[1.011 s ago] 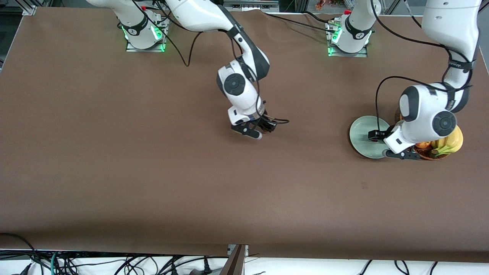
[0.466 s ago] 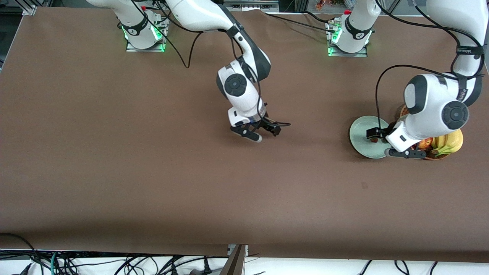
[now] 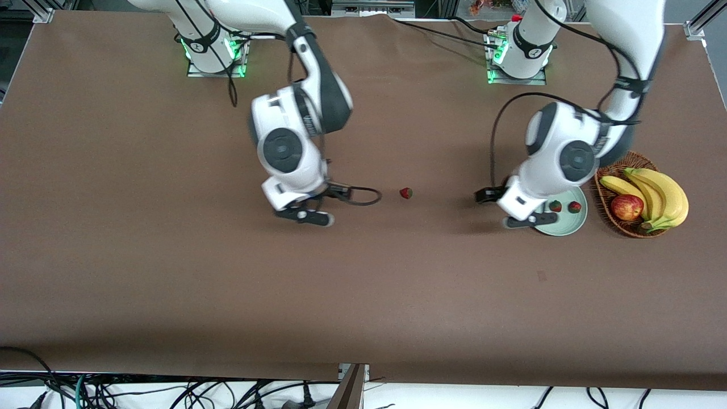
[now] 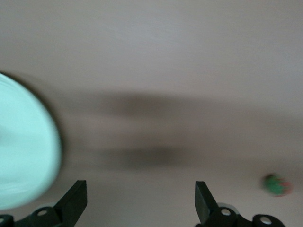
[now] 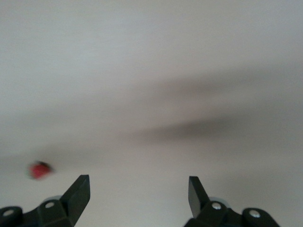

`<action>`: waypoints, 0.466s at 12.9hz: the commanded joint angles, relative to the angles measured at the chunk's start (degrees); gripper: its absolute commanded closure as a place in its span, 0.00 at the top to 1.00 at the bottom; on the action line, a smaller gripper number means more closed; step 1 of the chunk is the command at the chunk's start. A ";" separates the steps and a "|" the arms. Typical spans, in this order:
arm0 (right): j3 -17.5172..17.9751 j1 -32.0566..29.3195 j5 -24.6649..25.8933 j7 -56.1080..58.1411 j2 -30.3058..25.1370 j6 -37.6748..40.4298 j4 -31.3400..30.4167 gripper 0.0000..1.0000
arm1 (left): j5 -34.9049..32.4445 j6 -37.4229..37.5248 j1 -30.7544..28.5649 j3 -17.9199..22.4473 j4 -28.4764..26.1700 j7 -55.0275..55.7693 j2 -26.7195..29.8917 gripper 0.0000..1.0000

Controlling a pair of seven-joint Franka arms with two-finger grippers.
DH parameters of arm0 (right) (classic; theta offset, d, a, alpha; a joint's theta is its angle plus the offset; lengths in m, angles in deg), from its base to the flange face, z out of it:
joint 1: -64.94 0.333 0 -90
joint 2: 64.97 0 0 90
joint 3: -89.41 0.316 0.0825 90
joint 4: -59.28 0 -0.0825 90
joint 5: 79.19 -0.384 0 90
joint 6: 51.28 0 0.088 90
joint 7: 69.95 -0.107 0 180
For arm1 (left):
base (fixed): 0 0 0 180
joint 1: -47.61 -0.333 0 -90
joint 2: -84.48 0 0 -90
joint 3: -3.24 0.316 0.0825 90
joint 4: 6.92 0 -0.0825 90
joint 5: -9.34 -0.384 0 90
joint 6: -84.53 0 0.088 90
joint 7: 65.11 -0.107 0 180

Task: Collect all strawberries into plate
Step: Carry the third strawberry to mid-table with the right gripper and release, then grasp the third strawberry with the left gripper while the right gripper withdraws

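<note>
The plate (image 3: 569,215) sits beside my left gripper, far from my right gripper, so next my right gripper backs away and my left gripper takes the loose strawberry (image 3: 406,193).
Two strawberries (image 3: 555,206) (image 3: 575,207) lie on the pale mint-green plate (image 3: 559,228). A third strawberry (image 3: 405,193) lies on the bare brown table between the two grippers. My left gripper (image 3: 508,209) is open and empty, over the table at the plate's edge toward the right arm's end. The left wrist view shows its jaws wide apart (image 4: 140,203), the plate (image 4: 23,151) and the loose strawberry (image 4: 276,184). My right gripper (image 3: 326,205) is open and empty over the table, apart from the loose strawberry, which shows in the right wrist view (image 5: 40,170).
A brown wicker basket (image 3: 631,228) with bananas (image 3: 661,193) and a red-yellow apple (image 3: 626,207) stands beside the plate at the left arm's end of the table. Cables hang at the table's front edge.
Both arms swung toward the right arm's end. The right gripper left the spot where the loose strawberry now lies. The left gripper left the plate, uncovering two strawberries.
</note>
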State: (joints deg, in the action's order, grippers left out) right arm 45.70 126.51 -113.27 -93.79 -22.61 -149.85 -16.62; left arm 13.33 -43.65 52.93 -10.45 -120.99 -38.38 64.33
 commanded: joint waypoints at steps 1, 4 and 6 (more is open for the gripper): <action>-6.90 0.56 0.86 11.85 -7.00 5.40 -5.90 0.96 | -2.57 -5.04 1.09 -5.80 0.17 13.73 -2.69 1.00; -10.25 0.56 4.19 16.36 -14.66 6.54 -11.29 0.96 | -13.01 -10.05 2.67 -11.34 0.52 31.57 -7.08 1.00; -10.96 0.65 6.22 16.27 -15.29 8.39 -11.03 0.96 | -17.95 -12.34 3.90 -11.97 1.04 40.38 -9.98 1.00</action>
State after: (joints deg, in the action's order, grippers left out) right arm 34.84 125.64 -109.20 -77.89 -35.48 -142.24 -25.56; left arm -0.25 -53.90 56.30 -22.06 -121.13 -4.97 57.32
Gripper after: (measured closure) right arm 0.035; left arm 0.000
